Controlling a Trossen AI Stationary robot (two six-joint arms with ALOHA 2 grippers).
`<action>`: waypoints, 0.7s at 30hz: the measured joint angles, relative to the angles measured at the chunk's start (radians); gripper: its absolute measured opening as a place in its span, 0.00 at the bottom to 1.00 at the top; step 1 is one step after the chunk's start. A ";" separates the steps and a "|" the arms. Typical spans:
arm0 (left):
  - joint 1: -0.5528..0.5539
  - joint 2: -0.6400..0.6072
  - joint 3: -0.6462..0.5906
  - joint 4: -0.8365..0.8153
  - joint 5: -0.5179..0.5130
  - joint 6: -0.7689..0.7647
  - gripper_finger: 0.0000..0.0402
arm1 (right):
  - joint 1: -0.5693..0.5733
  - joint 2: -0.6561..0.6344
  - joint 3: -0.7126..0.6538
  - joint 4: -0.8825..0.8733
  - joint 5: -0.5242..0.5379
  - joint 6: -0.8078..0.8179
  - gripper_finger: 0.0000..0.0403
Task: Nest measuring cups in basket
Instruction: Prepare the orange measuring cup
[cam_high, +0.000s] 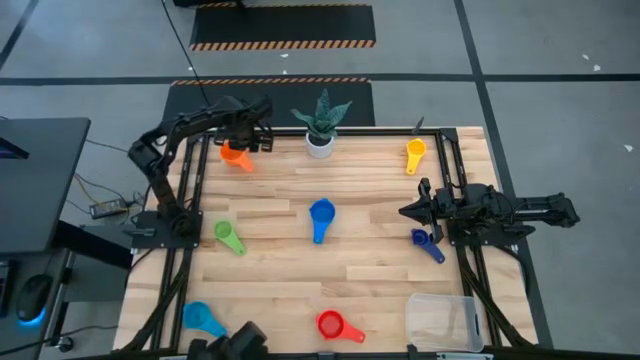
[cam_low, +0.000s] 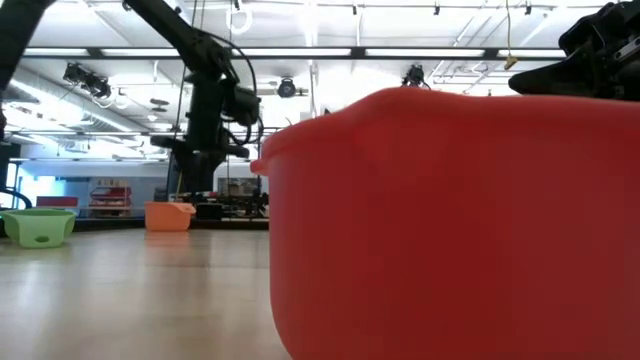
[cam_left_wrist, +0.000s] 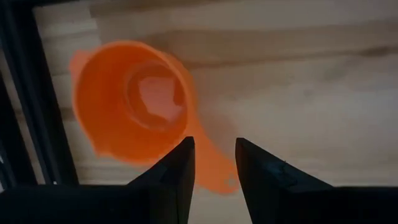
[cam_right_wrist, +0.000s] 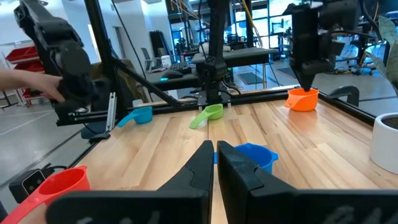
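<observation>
The orange cup's opening (cam_left_wrist: 143, 96) and the clear wood beside it leave each finger space, so my left gripper keeps descending until its fingers straddle the cup's rim (cam_left_wrist: 189, 102).
The orange measuring cup (cam_high: 236, 155) stands upright, mouth up, on the table's far left, and its flat handle (cam_left_wrist: 214, 171) lies on the wood. My left gripper (cam_left_wrist: 214, 144) hangs open just above that handle, pointing down, one finger on either side of it; seen from across the table, its fingers (cam_right_wrist: 306, 79) end slightly above the cup (cam_right_wrist: 303, 99). My right gripper (cam_high: 405, 211) waits shut at the right side, level, holding nothing. The clear basket (cam_high: 445, 322) sits at the near right corner.
Loose cups rest on the table: yellow (cam_high: 415, 153), blue (cam_high: 321, 215), navy (cam_high: 425, 241), green (cam_high: 228, 236), light blue (cam_high: 203, 318), red (cam_high: 335, 325). A white plant pot (cam_high: 320, 143) stands right of the orange cup. A person's hand (cam_right_wrist: 25, 81) shows beyond the table.
</observation>
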 joint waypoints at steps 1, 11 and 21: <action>0.004 0.009 0.000 0.006 -0.017 -0.001 0.31 | 0.000 0.000 0.000 0.000 0.000 0.000 0.07; 0.048 0.061 0.000 0.042 -0.070 -0.018 0.31 | 0.000 0.000 0.000 0.000 0.000 0.000 0.07; 0.079 0.117 0.000 0.134 -0.070 0.038 0.31 | 0.000 0.000 0.000 0.000 0.000 0.000 0.07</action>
